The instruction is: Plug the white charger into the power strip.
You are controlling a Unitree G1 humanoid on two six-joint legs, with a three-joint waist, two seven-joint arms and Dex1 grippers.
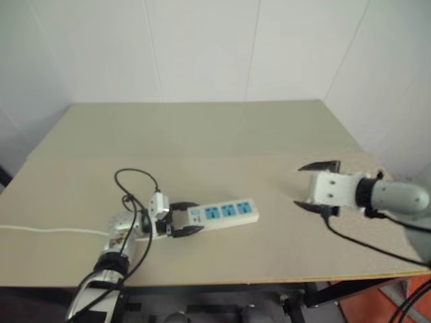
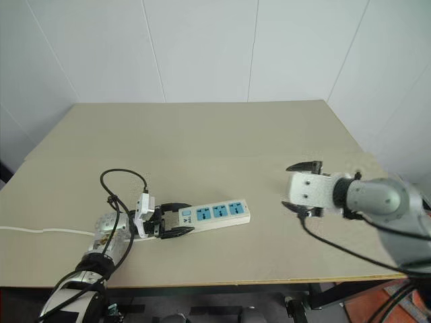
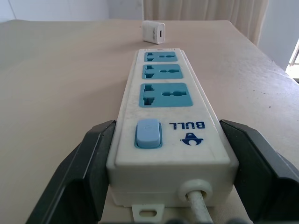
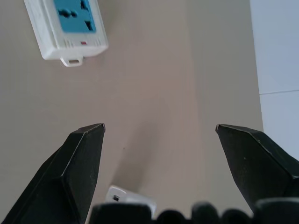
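Observation:
I expect the white charger point(image 4: 131, 198) to stand upright and off-centre when I push it in, because the paired slots point(image 4: 86, 15) are closer to one side of the blue outlet.
The power strip point(image 1: 225, 212) lies flat on the table, a white bar with three blue-faced outlets point(image 3: 167, 94) and a blue switch point(image 3: 148, 133). My left gripper point(image 1: 197, 217) is shut on its switch end, one black finger point(image 3: 91, 161) pressed to each long side. The white charger point(image 3: 153, 31) sits on the table a little beyond the strip's far end. It also peeks out low between the fingers of my right gripper point(image 4: 159, 127) as a white charger point(image 4: 131, 198) partly hidden. My right gripper point(image 1: 300, 186) hovers open above the table's right side, holding nothing.
The strip's white cord point(image 1: 40, 231) trails off to the left edge. A black cable loop point(image 1: 135, 176) arches over my left wrist. The beige table point(image 1: 202, 134) meets white walls at the back and ends close on the right.

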